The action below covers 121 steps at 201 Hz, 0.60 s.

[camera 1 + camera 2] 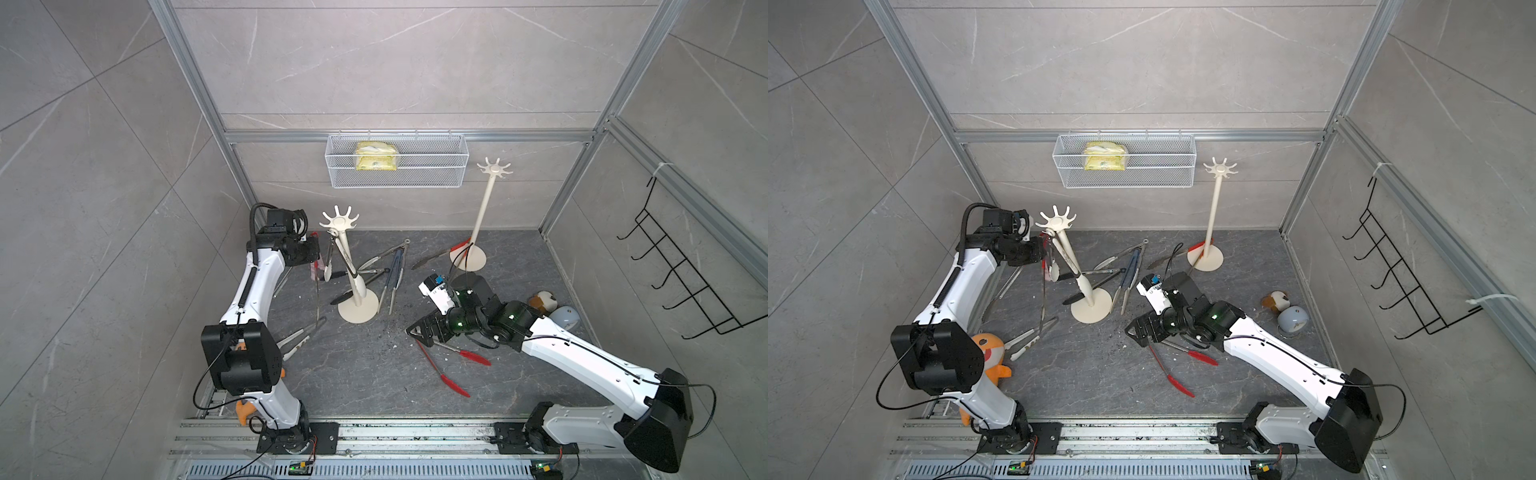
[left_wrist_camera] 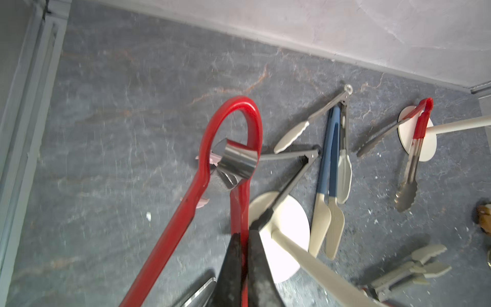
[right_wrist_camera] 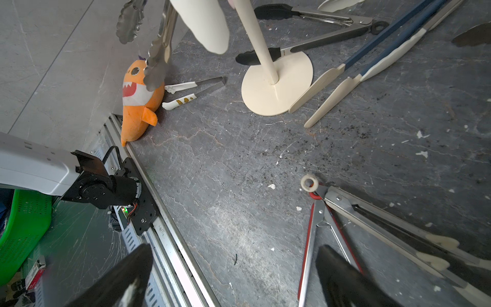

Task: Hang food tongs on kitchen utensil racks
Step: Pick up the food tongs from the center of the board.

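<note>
I should lower both pairs of tongs toward the floor [image 1: 310, 298] with my left gripper and let the pink tongs come off, because the pink tongs' steel bend [image 2: 240, 162] is caught in the red-handled tongs' loop.
My left gripper [image 1: 314, 250] [image 2: 245, 235] is shut on one arm of red-handled steel food tongs [image 2: 231, 117], which hang beside the head of the near cream utensil rack [image 1: 341, 224]. Their long steel arms [image 1: 318, 299] reach down toward the floor. Cream-tipped tongs [image 1: 328, 262] hang from that rack. My right gripper [image 1: 417, 332] [image 3: 235, 251] is open well above the floor, beside the ring end of red-tipped tongs [image 1: 449, 365] [image 3: 309, 234]. A taller second rack [image 1: 493, 168] stands at the back right.
Blue-handled [image 1: 395, 274], cream-tipped [image 1: 380, 258], black-tipped [image 1: 357, 286] and small cream tongs [image 1: 297, 340] lie round the near rack's base [image 1: 365, 311]. Red-handled tongs [image 1: 459, 247] lean on the far rack's base. A mesh basket [image 1: 436, 166], black wall hooks [image 1: 681, 270], an orange plush [image 1: 988, 353] and a brown plush [image 1: 544, 301] stand around.
</note>
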Each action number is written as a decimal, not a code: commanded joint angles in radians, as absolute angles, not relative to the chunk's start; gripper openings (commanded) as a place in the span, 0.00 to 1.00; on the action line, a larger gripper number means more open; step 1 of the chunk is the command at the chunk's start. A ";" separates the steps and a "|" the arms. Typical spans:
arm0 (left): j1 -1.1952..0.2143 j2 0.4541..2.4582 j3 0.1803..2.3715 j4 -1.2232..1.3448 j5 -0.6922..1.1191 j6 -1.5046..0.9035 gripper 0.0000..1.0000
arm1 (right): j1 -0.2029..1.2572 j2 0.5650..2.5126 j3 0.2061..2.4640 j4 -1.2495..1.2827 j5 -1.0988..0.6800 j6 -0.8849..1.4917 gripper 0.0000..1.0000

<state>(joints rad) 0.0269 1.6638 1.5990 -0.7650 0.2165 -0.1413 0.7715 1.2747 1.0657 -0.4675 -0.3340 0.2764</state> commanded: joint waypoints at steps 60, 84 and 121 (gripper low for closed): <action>0.028 1.563 1.477 -0.923 0.256 -0.198 0.00 | 0.769 1.307 1.094 -0.449 -0.377 0.258 0.98; 0.028 1.603 1.455 -0.941 0.259 -0.193 0.00 | 0.768 1.308 1.089 -0.443 -0.379 0.259 0.98; 0.012 1.671 1.421 -0.938 0.252 -0.183 0.00 | 0.769 1.307 1.080 -0.434 -0.383 0.267 0.98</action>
<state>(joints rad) 0.0265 1.6310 1.4319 -0.9176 0.2325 -0.1841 0.7715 1.3006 1.0660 -0.4557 -0.3672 0.2722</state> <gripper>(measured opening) 0.062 0.979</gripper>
